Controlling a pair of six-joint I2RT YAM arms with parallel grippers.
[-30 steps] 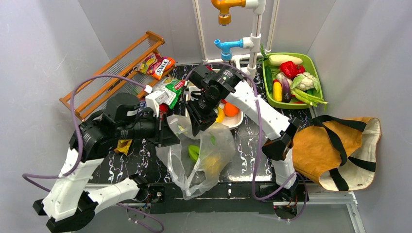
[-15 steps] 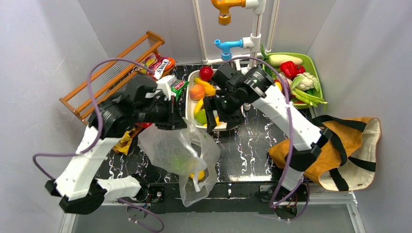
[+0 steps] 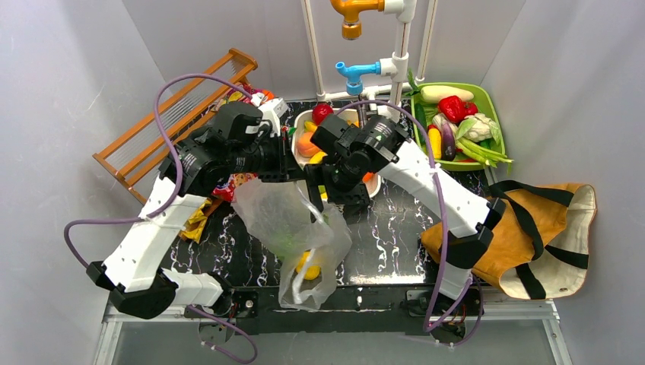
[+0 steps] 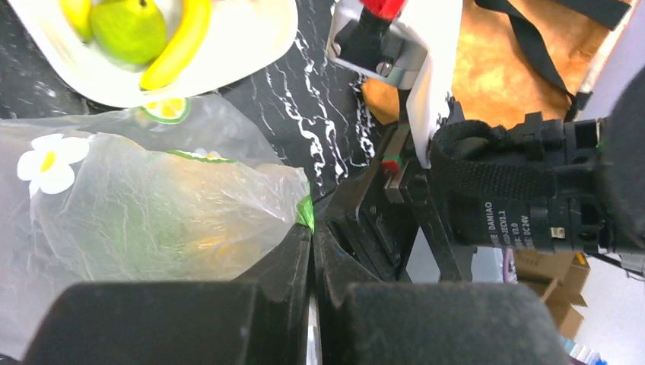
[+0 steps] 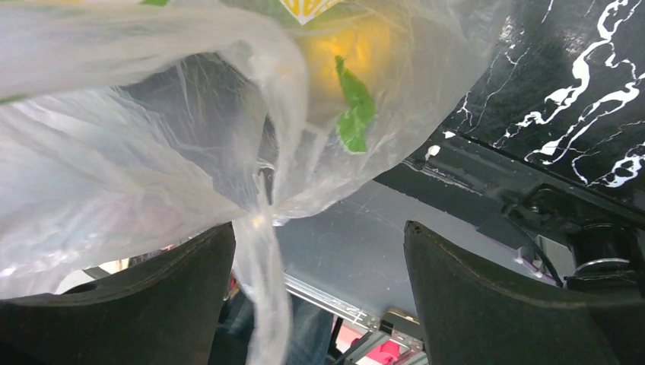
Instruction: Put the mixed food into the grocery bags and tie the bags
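Note:
The bag's edge (image 4: 304, 207) needs to be pulled clear by my left gripper before my right gripper takes the bag (image 4: 266, 179), because my right gripper is crowding my left gripper there.
The clear plastic bag (image 3: 297, 236) printed with lemon slices and flowers hangs stretched over the black table, with yellow and green toy food low inside it. My left gripper (image 3: 293, 173) is shut on the bag's edge (image 4: 304, 213) and holds it up. My right gripper (image 3: 328, 199) is open right next to it; a loose bag handle (image 5: 262, 251) hangs between its fingers (image 5: 471, 289) without being pinched. The tan cloth tote (image 3: 532, 236) with black straps lies at the right. Toy fruit sits in the white tray (image 3: 371, 190); it also shows in the left wrist view (image 4: 251, 46).
A green tray (image 3: 490, 106) of vegetables stands at the back right. A wooden rack (image 3: 163, 114) leans at the back left, with snack packets (image 3: 205, 213) beside and under my left arm. Coloured taps on white pipes (image 3: 357, 72) rise at the back middle.
My left gripper has carried the bag back and right. My right gripper opened and shifted a little, staying by the bag's top. The food has slid lower in the bag.

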